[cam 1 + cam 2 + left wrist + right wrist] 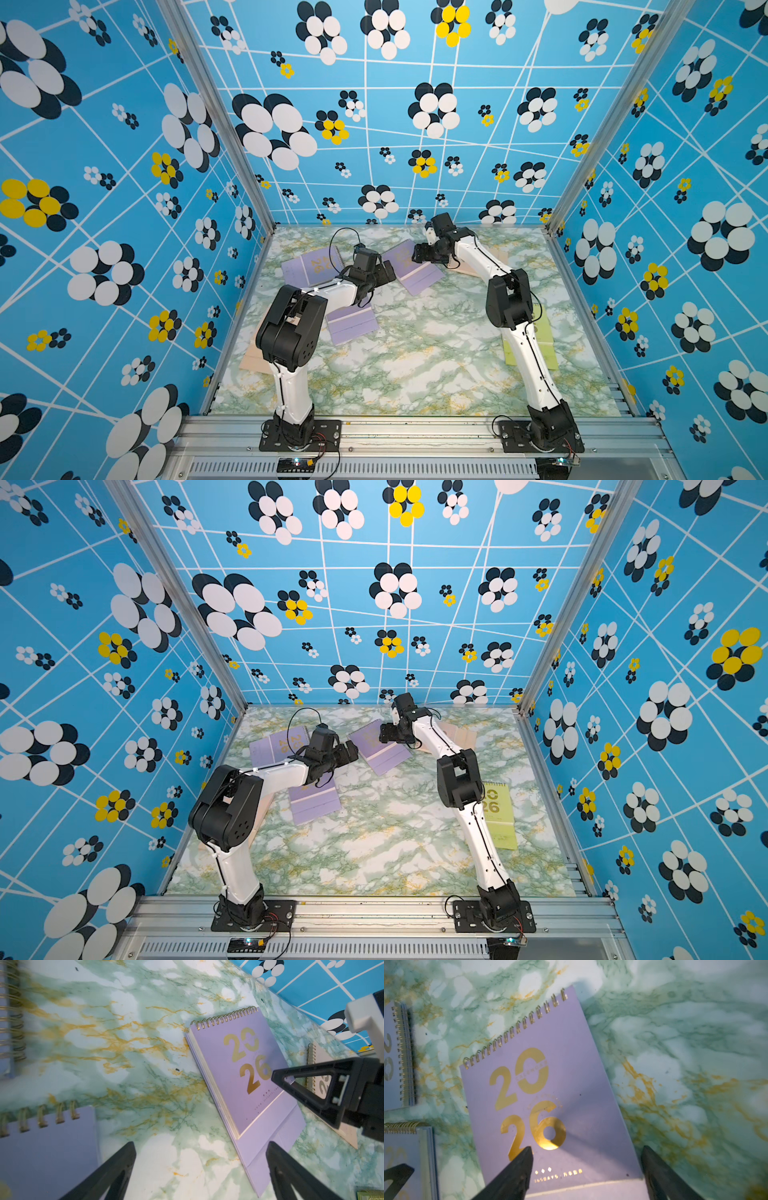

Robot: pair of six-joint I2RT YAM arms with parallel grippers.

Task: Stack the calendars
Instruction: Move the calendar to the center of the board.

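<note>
The centre lavender calendar lies at a slant and only the robot's right gripper is at its edge, so next the left gripper moves to the opposite edge and helps straighten it.
Three lavender calendars lie flat on the marble table: one far left, one far centre, one beside the left arm. A yellow-green calendar lies at the right. One peach calendar is partly hidden under the left arm, and another behind the right arm. My right gripper hovers open over the centre lavender calendar, one finger above its cover and one at its side edge. My left gripper is open over bare table beside the same calendar.
Blue patterned walls with aluminium posts close in the table on three sides. The two grippers are close together over the far centre, the right one's finger showing in the left wrist view. Bare marble fills the near middle.
</note>
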